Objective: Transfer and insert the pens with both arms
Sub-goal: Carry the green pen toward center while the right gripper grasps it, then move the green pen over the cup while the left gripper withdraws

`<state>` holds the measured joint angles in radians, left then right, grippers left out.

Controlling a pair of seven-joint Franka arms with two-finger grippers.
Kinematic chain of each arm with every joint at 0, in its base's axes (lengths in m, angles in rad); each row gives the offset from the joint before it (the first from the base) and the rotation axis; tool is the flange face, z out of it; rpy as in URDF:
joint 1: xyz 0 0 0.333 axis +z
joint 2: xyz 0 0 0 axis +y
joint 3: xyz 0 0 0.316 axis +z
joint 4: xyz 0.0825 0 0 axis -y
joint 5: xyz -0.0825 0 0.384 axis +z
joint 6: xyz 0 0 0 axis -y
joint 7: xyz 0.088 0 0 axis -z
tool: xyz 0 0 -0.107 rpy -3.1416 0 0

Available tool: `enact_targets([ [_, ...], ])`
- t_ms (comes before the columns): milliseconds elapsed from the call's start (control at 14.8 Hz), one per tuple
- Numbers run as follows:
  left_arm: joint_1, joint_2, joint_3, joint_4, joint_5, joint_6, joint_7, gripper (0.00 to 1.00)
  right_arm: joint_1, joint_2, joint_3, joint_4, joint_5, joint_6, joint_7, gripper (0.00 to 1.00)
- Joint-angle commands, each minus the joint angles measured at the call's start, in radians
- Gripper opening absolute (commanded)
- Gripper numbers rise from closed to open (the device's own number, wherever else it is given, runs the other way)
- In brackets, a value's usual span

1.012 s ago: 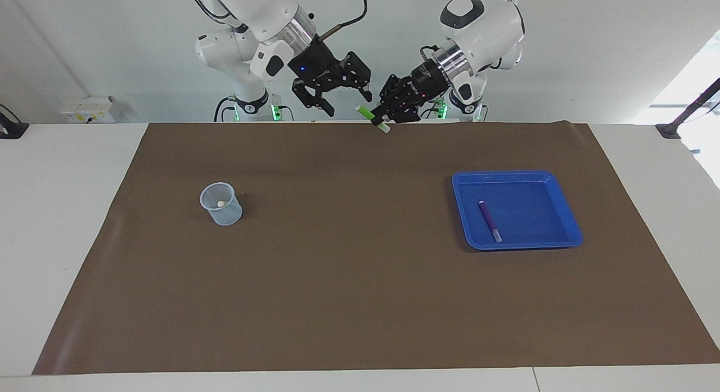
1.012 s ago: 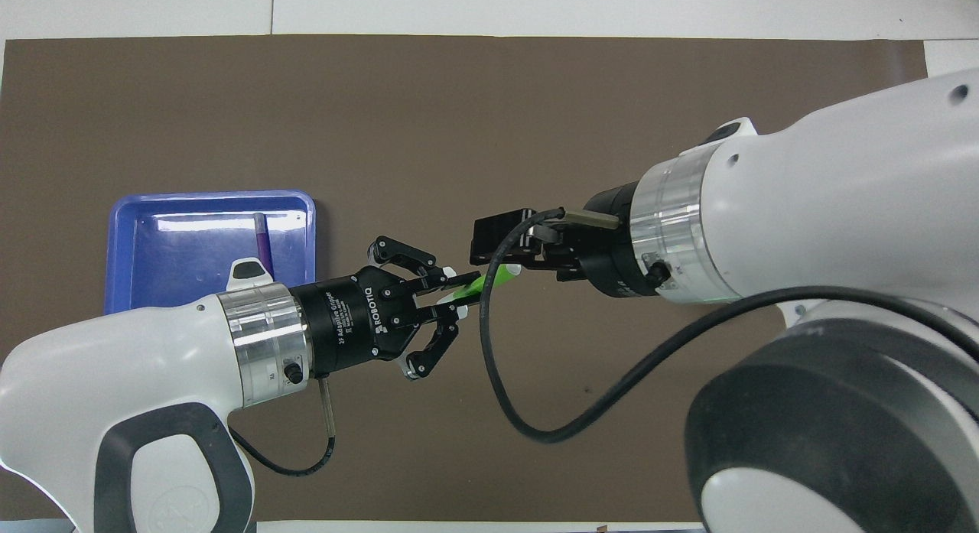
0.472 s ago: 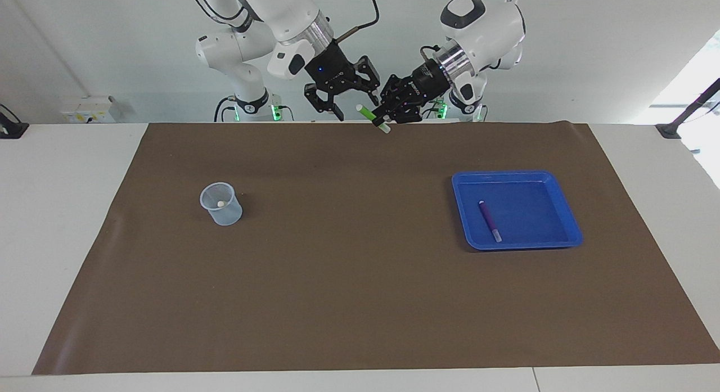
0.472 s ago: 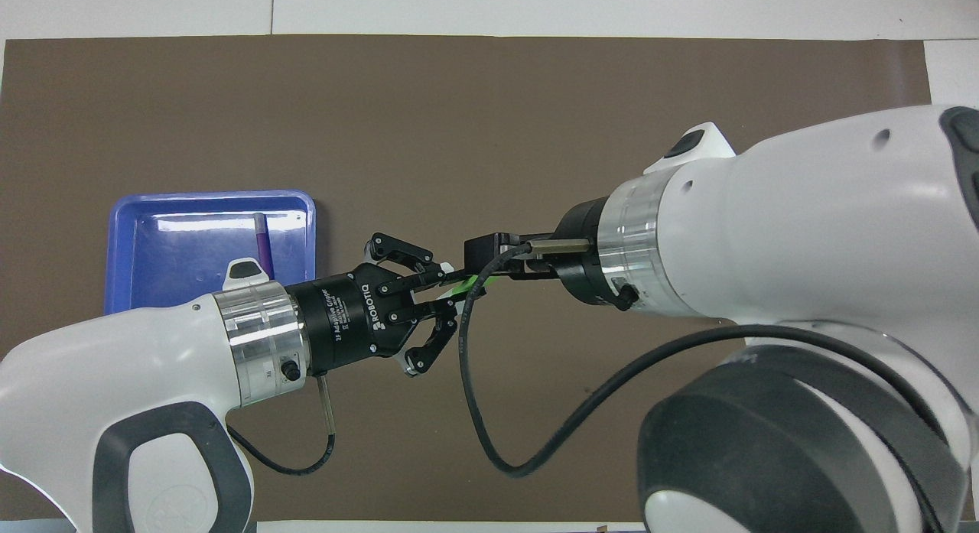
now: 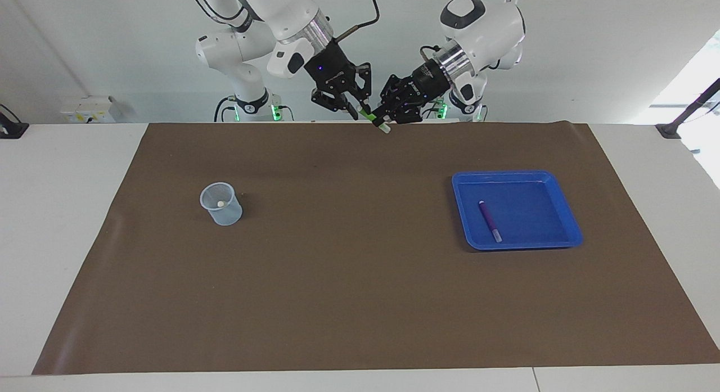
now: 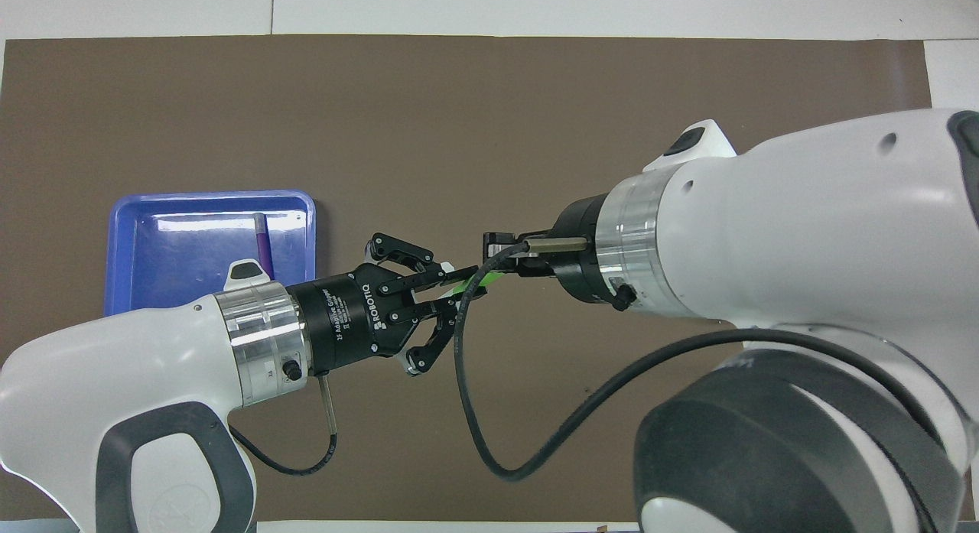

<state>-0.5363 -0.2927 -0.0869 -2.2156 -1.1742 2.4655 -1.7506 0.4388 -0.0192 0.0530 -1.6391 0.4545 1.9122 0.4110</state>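
Note:
The green pen (image 5: 367, 114) in my left gripper is well away from the cup, so that gripper should hand it to my right gripper, then grab the purple pen (image 5: 490, 221).
My left gripper (image 5: 381, 117) is shut on the green pen (image 5: 376, 118) and holds it slanted in the air over the mat's edge at the robots' end; it also shows in the overhead view (image 6: 451, 286). My right gripper (image 5: 353, 105) is closing, with the pen's upper green end between its fingers; in the overhead view (image 6: 496, 259) it meets the green pen (image 6: 489, 276). The purple pen (image 5: 489, 220) lies in the blue tray (image 5: 509, 174). The yellow pen's body is hidden; a small pale tip (image 5: 220, 203) shows inside the clear cup (image 5: 226, 215).
A brown mat (image 5: 360, 279) covers the table. The tray (image 6: 122, 212) lies toward the left arm's end, the cup toward the right arm's end. My two white arms with green-lit bases (image 5: 247, 99) stand at the robots' end.
My right gripper has moved in toward my left gripper, and its fingers now surround the free end of the green pen. My left gripper has stayed in place, still holding the pen.

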Motion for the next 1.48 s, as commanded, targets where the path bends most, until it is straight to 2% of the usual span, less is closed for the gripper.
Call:
enact_targets([
  [0, -0.01, -0.031, 0.009, -0.029, -0.021, 0.029, -0.015, 0.0, -0.005, -0.019, -0.004, -0.028, -0.011, 0.01, -0.009, 0.0],
  [270, -0.011, -0.031, 0.009, -0.029, -0.021, 0.046, -0.015, 0.0, -0.008, -0.019, -0.004, -0.028, -0.011, 0.01, -0.009, 0.0],
  [337, -0.011, -0.029, 0.01, -0.029, -0.021, 0.046, -0.015, 0.82, -0.015, -0.019, -0.004, -0.03, -0.011, 0.01, -0.009, 0.0],
  [405, -0.011, -0.029, 0.01, -0.029, -0.021, 0.044, -0.015, 1.0, -0.02, -0.019, -0.005, -0.031, -0.011, 0.01, -0.009, 0.0],
  [540, -0.011, -0.029, 0.01, -0.029, -0.019, 0.044, -0.02, 1.0, -0.053, -0.018, -0.007, -0.033, -0.013, 0.011, -0.015, 0.0],
  [810, 0.009, -0.029, 0.013, -0.038, -0.018, 0.035, -0.023, 1.0, -0.107, -0.022, -0.007, -0.054, -0.12, 0.015, -0.063, 0.0],
  [945, 0.07, -0.037, 0.013, -0.059, -0.015, 0.032, -0.024, 1.0, -0.143, -0.039, -0.007, -0.094, -0.175, 0.016, -0.118, 0.0],
  [1080, 0.142, -0.04, 0.013, -0.064, -0.013, 0.029, -0.026, 1.0, -0.178, -0.06, -0.007, -0.145, -0.252, 0.022, -0.19, 0.0],
  [1417, 0.281, -0.04, 0.013, -0.068, -0.007, 0.021, -0.026, 1.0, -0.284, -0.142, -0.007, -0.336, -0.338, 0.114, -0.329, 0.0],
])
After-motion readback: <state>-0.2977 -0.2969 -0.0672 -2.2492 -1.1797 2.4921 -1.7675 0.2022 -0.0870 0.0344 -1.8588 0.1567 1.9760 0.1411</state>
